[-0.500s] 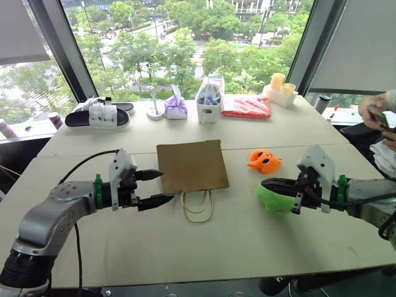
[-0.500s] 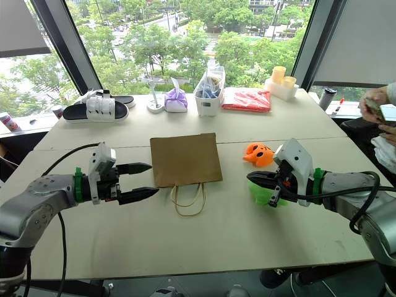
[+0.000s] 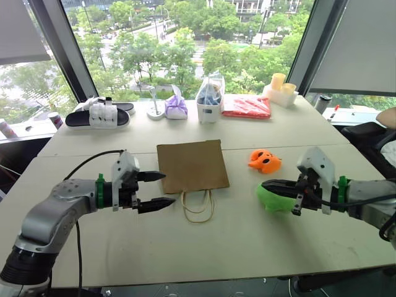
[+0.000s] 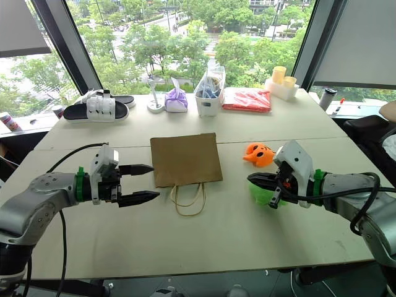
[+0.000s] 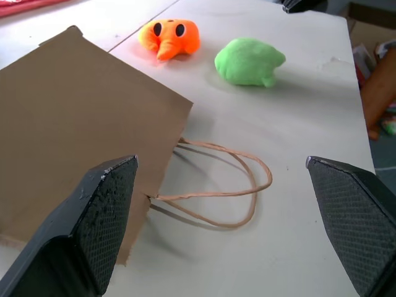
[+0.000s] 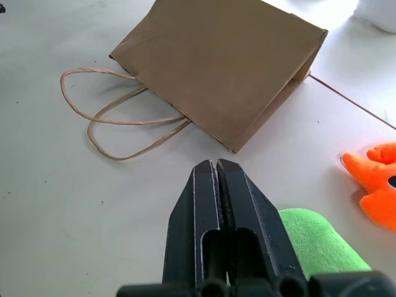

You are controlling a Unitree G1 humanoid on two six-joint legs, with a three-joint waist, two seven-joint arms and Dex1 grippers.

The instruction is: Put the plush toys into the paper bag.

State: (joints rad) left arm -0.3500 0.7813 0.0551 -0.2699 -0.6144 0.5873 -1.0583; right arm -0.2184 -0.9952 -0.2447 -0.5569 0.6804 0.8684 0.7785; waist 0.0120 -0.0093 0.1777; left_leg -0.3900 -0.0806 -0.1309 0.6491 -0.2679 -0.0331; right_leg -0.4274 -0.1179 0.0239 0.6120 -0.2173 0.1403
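I expect the paper bag (image 3: 193,166) to open wide when I lift the upper handle, because the string handles (image 3: 198,213) lie one over the other at the bag's flat opening.
The brown paper bag (image 3: 192,166) lies flat in the middle of the table, its string handles (image 3: 198,207) trailing toward me. My left gripper (image 3: 169,188) hovers open just left of the bag's mouth end, fingers pointing at the handles and holding nothing. The lime-green plush toy (image 3: 276,200) rests on the table right of the bag. My right gripper (image 3: 265,184) is shut and empty, its tip over the near edge of the green toy (image 6: 315,238). The orange plush toy (image 3: 265,161) with dark face marks lies a little farther back, beside the bag.
Along the far edge stand black-and-white slippers (image 3: 98,115), a purple tied pouch (image 3: 176,106), a clear plastic bag (image 3: 210,99), a red packet (image 3: 246,106) and yellow cups (image 3: 279,86). A person's arm (image 3: 388,116) shows at the right edge.
The person's hands at the right edge have drawn back. Both grippers and the toys have stayed in place.
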